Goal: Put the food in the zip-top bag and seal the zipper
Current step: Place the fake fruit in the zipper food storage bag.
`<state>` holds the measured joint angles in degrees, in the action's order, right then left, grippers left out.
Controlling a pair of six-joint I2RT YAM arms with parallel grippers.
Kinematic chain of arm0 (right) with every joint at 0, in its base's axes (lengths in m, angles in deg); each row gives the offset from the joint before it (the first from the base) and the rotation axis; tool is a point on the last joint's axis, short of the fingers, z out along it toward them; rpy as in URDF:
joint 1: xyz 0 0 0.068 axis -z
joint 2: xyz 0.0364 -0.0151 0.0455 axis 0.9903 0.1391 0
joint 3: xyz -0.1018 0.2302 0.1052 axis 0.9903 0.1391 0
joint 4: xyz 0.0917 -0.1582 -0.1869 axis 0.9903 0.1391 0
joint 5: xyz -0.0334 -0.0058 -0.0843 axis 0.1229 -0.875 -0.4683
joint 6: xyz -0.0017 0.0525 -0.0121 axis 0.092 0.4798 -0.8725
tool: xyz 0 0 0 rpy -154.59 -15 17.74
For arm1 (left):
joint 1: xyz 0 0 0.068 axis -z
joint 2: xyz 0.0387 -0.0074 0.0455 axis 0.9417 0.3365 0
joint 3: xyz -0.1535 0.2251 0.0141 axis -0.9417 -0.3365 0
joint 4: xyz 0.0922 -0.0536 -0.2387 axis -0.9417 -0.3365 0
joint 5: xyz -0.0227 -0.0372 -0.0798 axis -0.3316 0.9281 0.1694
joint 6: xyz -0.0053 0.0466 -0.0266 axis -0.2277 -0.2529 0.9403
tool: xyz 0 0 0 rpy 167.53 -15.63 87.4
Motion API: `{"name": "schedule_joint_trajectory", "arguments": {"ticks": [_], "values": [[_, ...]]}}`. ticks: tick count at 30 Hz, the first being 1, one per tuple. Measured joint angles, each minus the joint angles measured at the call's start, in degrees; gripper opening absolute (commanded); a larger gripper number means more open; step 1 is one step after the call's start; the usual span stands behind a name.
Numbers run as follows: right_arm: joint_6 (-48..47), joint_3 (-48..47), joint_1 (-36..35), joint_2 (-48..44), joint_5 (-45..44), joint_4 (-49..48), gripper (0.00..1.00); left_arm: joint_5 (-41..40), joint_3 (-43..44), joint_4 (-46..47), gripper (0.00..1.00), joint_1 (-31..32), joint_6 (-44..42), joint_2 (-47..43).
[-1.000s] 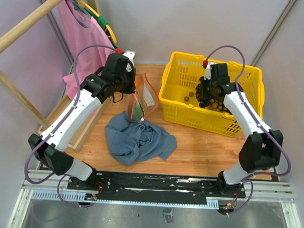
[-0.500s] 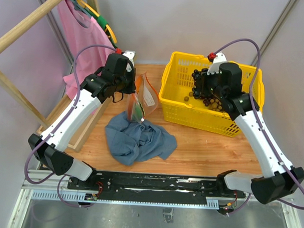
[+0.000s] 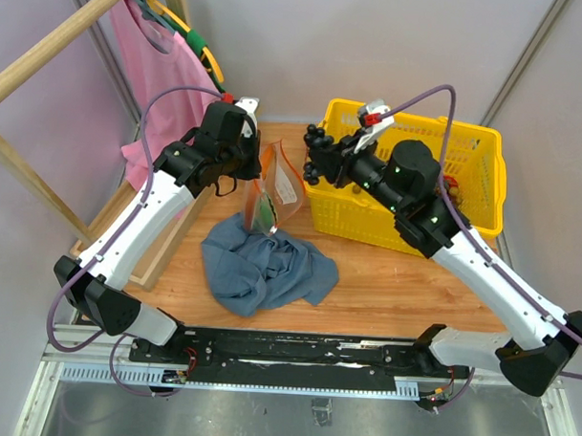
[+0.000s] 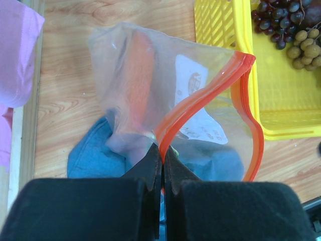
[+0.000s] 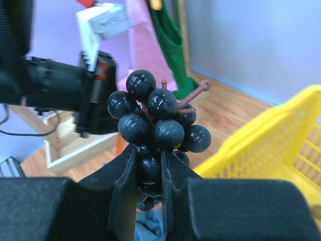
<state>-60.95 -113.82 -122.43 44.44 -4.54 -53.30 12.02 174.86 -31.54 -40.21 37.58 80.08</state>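
My right gripper is holding the dark purple grapes beside the zip-top bag's gaping opening, so it should keep going into the opening and release them inside.
My left gripper is shut on the orange-red zipper of the clear zip-top bag and holds it up over the table with the mouth gaping; in the left wrist view the gripper pinches the strip. The orange-red fruit wedge sits inside the bag, near the white label. My right gripper is shut on the dark purple grapes and holds them in the air at the basket's left rim, right of the bag. The grapes fill the right wrist view, gripped between the fingers.
The yellow basket stands at the back right, with brownish-green grapes inside. A blue-grey cloth lies below the bag. A pink garment hangs on a wooden rack at the left, over a wooden tray.
My right arm has lifted the purple grapes out of the basket and carried them left, to the basket's left rim near the bag. The left arm and bag have not moved.
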Motion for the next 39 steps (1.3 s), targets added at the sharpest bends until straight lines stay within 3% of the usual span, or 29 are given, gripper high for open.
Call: {"name": "schedule_joint_trajectory", "arguments": {"ticks": [6,15,25,31,34,37,39], "values": [[0.04,2.97,-6.23,4.37,0.2,-12.0,0.01,0.26,-0.02,0.0,0.0,0.0,0.22,0.0],[-1.99,7.74,-7.58,13.09,2.97,-22.97,0.01,0.96,0.0,0.0,0.0,0.0,0.24,-0.04],[-6.69,13.88,-7.58,17.22,-1.29,-23.82,0.01,1.22,-0.02,0.0,0.0,0.0,0.24,-0.57],[-6.32,12.07,-7.87,19.17,-6.8,-20.74,0.09,1.7,-0.02,-0.02,0.0,0.0,0.24,-1.2],[-5.6,8.92,-8.0,20.98,-9.16,-18.8,0.22,1.99,-0.02,-0.02,0.0,0.0,0.22,-1.27],[-4.68,6.45,-8.0,22.45,-10.82,-17.55,0.28,2.34,-0.02,-0.02,0.0,0.0,0.22,-1.29],[-4.24,5.27,-8.07,22.93,-12.22,-16.94,0.41,2.51,-0.02,-0.02,0.0,0.0,0.22,-1.36]]}}
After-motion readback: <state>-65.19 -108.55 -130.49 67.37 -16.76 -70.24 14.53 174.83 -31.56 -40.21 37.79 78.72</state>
